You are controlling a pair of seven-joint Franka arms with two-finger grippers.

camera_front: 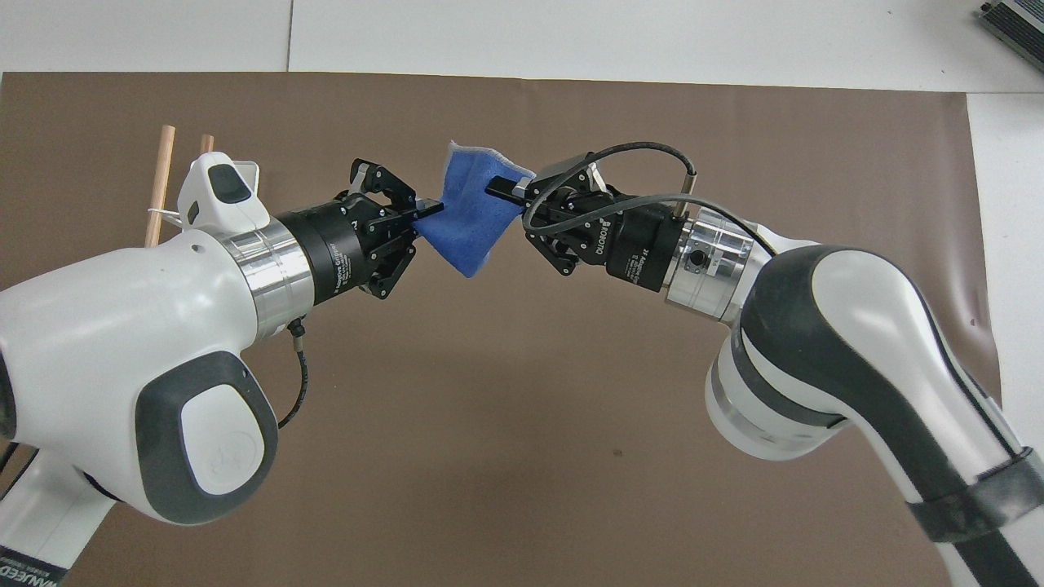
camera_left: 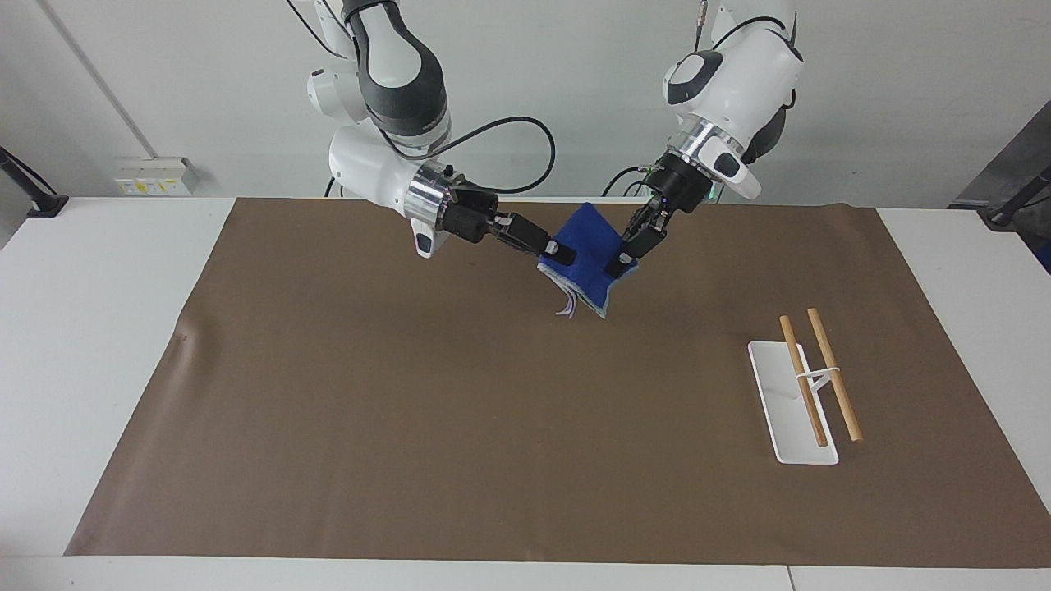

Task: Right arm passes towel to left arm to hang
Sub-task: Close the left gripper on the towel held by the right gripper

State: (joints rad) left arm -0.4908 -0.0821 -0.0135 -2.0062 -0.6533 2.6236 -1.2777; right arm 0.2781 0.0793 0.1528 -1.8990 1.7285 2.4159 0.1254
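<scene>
The robot's right gripper is closed on the blue towel's edge [camera_front: 518, 171], so it should open and move away before the left gripper takes the towel to the rods [camera_front: 161, 183].
The blue towel [camera_left: 589, 253] [camera_front: 473, 220] hangs in the air over the brown mat [camera_left: 493, 410], between both grippers. My right gripper [camera_left: 561, 249] [camera_front: 507, 189] is shut on the towel's edge toward the right arm's end. My left gripper [camera_left: 617, 261] [camera_front: 424, 218] has its fingers closed on the towel's other edge. A light-grey folded edge and a small loop dangle below the towel in the facing view.
A white rack base [camera_left: 787, 402] with two wooden rods [camera_left: 833, 373] stands on the mat toward the left arm's end; its rods also show in the overhead view [camera_front: 160, 183]. White tabletop [camera_left: 98, 328] surrounds the mat.
</scene>
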